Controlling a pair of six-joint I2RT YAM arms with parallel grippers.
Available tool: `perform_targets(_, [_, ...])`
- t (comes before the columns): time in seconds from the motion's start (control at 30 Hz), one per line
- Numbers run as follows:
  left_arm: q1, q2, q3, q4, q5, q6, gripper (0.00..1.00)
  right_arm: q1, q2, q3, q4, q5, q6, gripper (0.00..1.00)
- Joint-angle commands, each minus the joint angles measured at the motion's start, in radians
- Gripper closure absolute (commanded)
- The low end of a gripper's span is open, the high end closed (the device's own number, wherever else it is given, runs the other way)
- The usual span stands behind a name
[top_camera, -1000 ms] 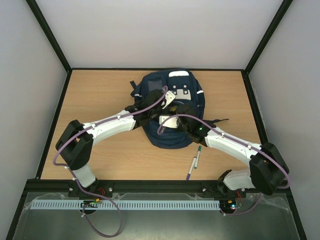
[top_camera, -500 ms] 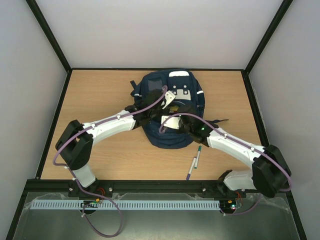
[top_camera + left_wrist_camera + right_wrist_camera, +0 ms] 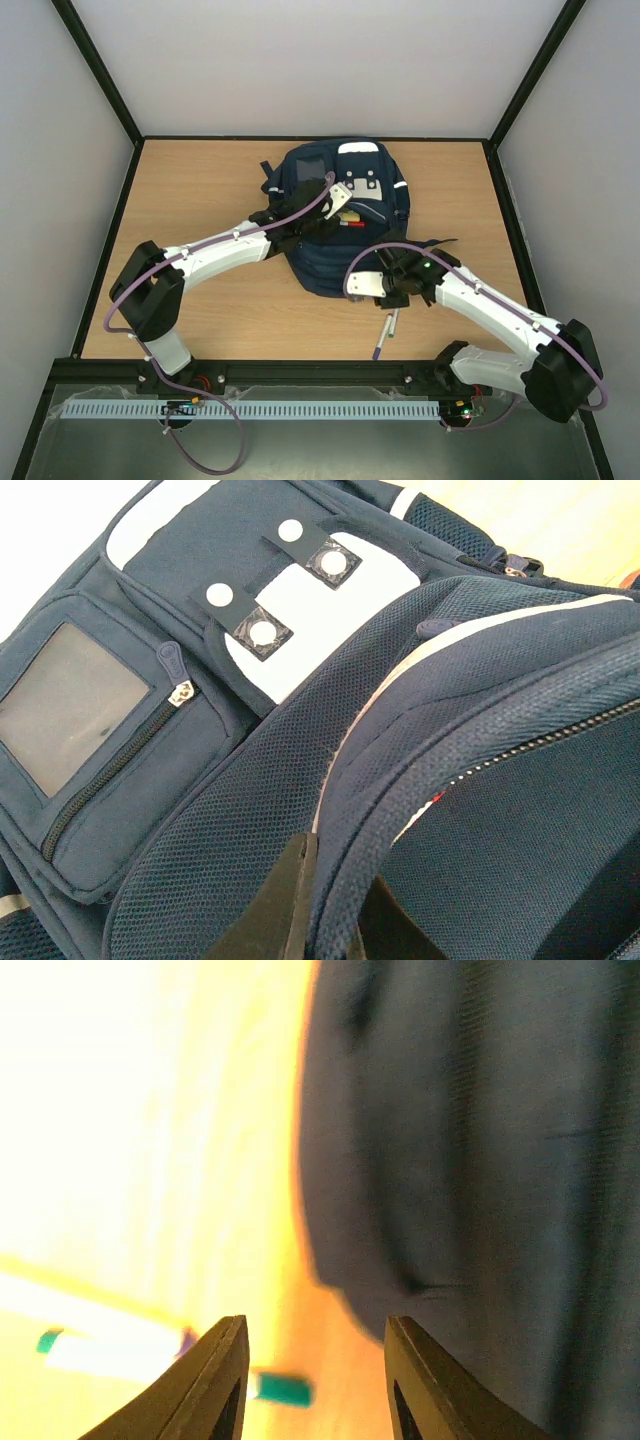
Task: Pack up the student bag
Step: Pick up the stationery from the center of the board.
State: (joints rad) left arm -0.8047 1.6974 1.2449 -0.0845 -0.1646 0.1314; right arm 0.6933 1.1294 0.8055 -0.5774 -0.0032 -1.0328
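Observation:
I go on moving my open right gripper toward the purple-tipped pen's free white body (image 3: pixel 384 332) until the fingers are on both sides of it, because the purple-tipped pen (image 3: pixel 378 350) sticks out clear past the green-capped pen.
The student bag (image 3: pixel 340 200) lies flat mid-table, a navy backpack with a grey-white patch (image 3: pixel 300 620) and a zip pocket. My left gripper (image 3: pixel 322 228) is shut on the rim of the bag's main opening (image 3: pixel 400 820) and holds it up. Something red and yellow (image 3: pixel 350 223) shows inside the opening. My right gripper (image 3: pixel 393 297) hovers open and empty just off the bag's near edge (image 3: pixel 470 1160), above two pens. The green-capped pen (image 3: pixel 280 1388) lies between its fingertips (image 3: pixel 232 1332), blurred.
Two white pens (image 3: pixel 384 336) lie side by side on the wooden table (image 3: pixel 200 190) near its front edge, one with a purple tip. A bag strap (image 3: pixel 440 242) trails to the right. Black frame rails border the table.
My right gripper has pulled back out of the bag's opening toward the near edge and opened; red and yellow now show inside the bag. The left arm has not moved.

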Motion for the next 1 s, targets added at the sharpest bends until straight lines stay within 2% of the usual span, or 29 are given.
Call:
perform_targets(0.0, [-0.002, -0.051, 0.041, 0.028, 0.002, -0.015, 0.98, 0.004, 0.009, -0.068, -0.272, -0.039, -0.058, 0.58])
perform_targets(0.17, [-0.003, -0.051, 0.042, 0.025, 0.002, -0.015, 0.97, 0.033, 0.009, -0.134, -0.285, -0.042, -0.053, 0.56])
perform_targets(0.43, [-0.003, -0.046, 0.044, 0.022, 0.011, -0.016, 0.97, 0.143, 0.01, -0.216, -0.21, -0.026, 0.001, 0.57])
perform_targets(0.63, [-0.003, -0.046, 0.047, 0.019, 0.016, -0.016, 0.97, 0.175, 0.012, -0.283, -0.079, 0.069, 0.017, 0.58])
perform_targets(0.97, [-0.003, -0.041, 0.051, 0.012, 0.025, -0.016, 0.97, 0.195, 0.055, -0.281, -0.002, 0.017, 0.051, 0.61])
